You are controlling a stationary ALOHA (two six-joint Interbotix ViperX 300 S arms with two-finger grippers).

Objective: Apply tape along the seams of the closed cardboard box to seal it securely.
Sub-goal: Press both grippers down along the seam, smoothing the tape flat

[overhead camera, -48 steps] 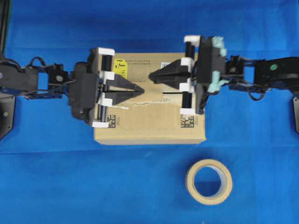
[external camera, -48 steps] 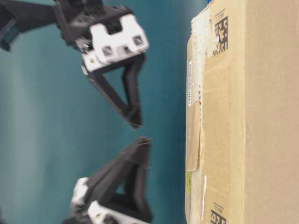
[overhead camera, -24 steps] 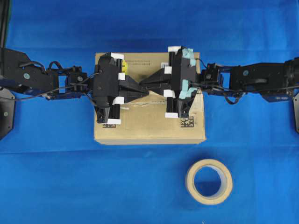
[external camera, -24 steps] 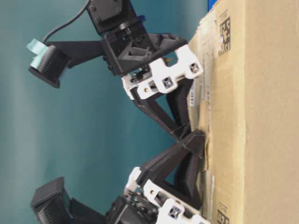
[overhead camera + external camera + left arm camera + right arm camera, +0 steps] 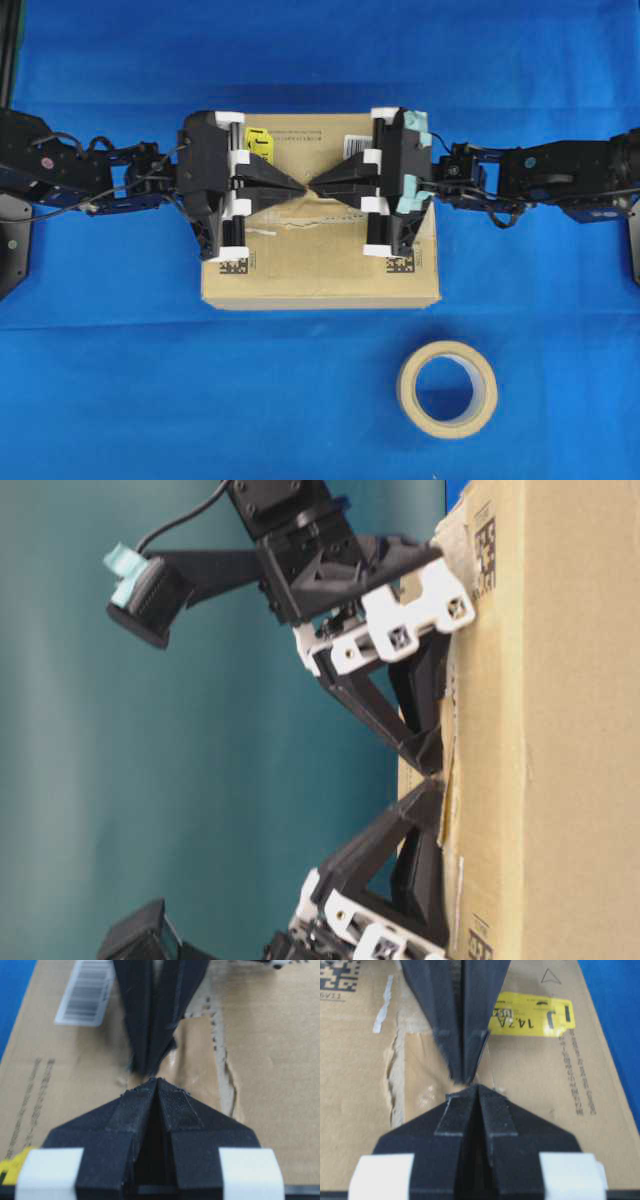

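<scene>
Next, I pull both grippers apart and press along toward the tape's ends, because my left gripper's fingers meet my right gripper's fingers at the tape's middle (image 5: 310, 207).
The cardboard box (image 5: 320, 270) lies flat with its yellow sticker (image 5: 258, 142) and barcode label (image 5: 87, 992) on top. The seam (image 5: 224, 1065), a ragged slit edged with pale residue, runs along the top. The tape (image 5: 197, 1055), a glossy tan strip, lies on the top beside the seam; it also shows in the right wrist view (image 5: 422, 1080). My left gripper (image 5: 298, 187) and right gripper (image 5: 318, 187) are both shut. Their tips meet point to point, pressed down at the tape's edge. In the table-level view the tips touch the box top (image 5: 470, 780).
A beige tape roll (image 5: 447, 388) lies on the blue cloth in front of the box, to the right. Two black matrix codes (image 5: 233, 265) sit near the box's front corners. Both arms reach in over the box's short ends.
A second ago both grippers were above the box. They have moved together and come down onto the box top, tips meeting at the tape.
</scene>
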